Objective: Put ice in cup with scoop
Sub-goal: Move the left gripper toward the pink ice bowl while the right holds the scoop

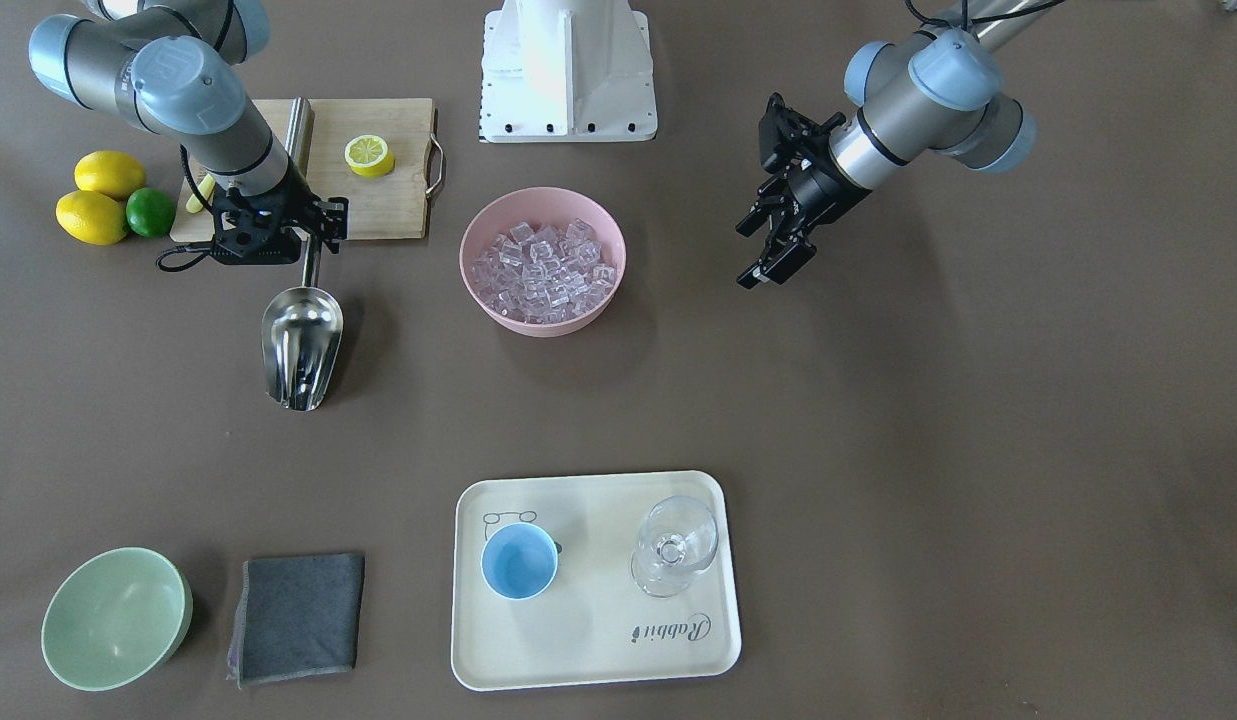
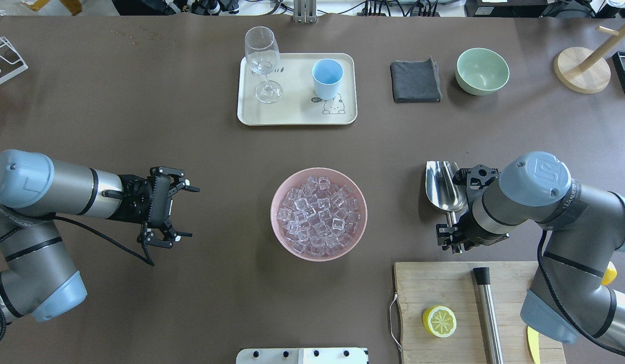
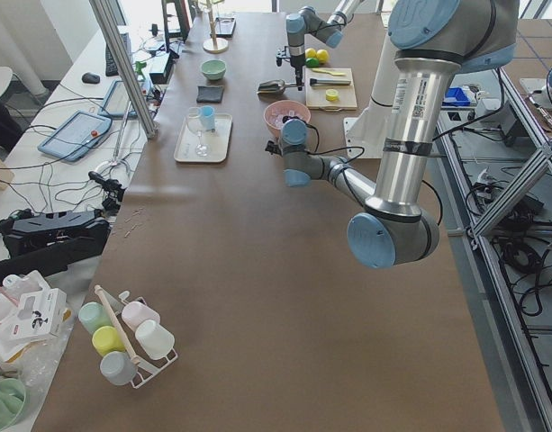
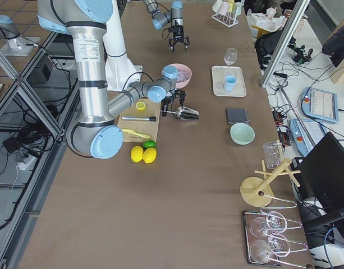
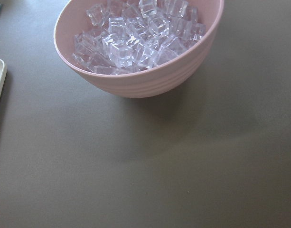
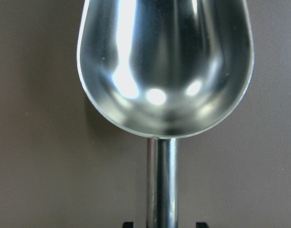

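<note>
The ice is in separate, jumbled cubes (image 1: 544, 274), so I expect a few to come loose in the steel scoop (image 1: 301, 348) when I push through and lift.
The ice (image 1: 543, 265) fills a pink bowl (image 1: 475, 285) at the table's middle, and also shows in the left wrist view (image 5: 136, 38). The light-blue cup (image 1: 519, 561) stands upright and empty on a cream tray (image 1: 598, 640). The steel scoop (image 1: 300, 340) lies on the table beside the bowl, trough empty (image 6: 164, 66). My right gripper (image 1: 313, 240) straddles its handle, jaws open with a gap on each side. My left gripper (image 2: 183, 212) is open and empty, on the bowl's other side and apart from it.
A clear stemmed glass (image 1: 675, 545) shares the tray with the cup. A pale green bowl (image 1: 113, 617) and a grey cloth (image 1: 298, 615) lie beside the tray. A cutting board (image 1: 378, 200) with a lemon half (image 1: 369, 155) and a steel cylinder (image 2: 486, 308) is behind the scoop.
</note>
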You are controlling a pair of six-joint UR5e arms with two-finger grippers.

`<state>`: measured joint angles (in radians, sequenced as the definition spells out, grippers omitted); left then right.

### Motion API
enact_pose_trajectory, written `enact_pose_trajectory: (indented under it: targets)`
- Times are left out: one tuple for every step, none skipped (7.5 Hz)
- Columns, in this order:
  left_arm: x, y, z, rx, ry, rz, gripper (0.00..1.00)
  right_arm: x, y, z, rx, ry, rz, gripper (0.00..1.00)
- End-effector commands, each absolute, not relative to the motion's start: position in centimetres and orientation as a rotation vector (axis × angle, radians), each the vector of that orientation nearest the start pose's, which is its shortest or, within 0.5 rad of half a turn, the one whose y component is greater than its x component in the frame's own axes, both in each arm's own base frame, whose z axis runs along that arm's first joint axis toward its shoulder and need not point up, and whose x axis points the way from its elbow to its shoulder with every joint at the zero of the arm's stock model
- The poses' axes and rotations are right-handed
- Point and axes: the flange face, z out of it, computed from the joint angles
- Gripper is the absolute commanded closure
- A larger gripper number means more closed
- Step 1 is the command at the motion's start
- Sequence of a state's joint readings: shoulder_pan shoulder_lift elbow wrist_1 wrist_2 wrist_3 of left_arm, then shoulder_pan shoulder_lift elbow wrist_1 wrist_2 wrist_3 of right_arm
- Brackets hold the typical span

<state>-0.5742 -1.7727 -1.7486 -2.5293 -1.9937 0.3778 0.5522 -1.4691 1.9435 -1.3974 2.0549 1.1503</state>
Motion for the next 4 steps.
enact_pose_trajectory:
  targets:
    - [45.1, -38.3, 34.4, 1.202, 0.913, 1.332, 0.02, -40.3, -35.0, 41.9, -0.118, -0.775, -0.039, 0.5]
    - [46.8, -38.2, 33.2, 1.187, 0.957, 1.36, 0.02, -40.4, -35.1, 41.9, -0.117, -0.775, -0.041, 0.54]
    - [48.4, -38.3, 33.0, 1.17, 0.967, 1.373, 0.02, -40.4, -35.0, 41.9, -0.118, -0.775, -0.041, 0.57]
    - [48.4, -38.3, 32.7, 1.174, 0.974, 1.375, 0.02, -40.3, -35.1, 41.9, -0.119, -0.774, -0.04, 0.58]
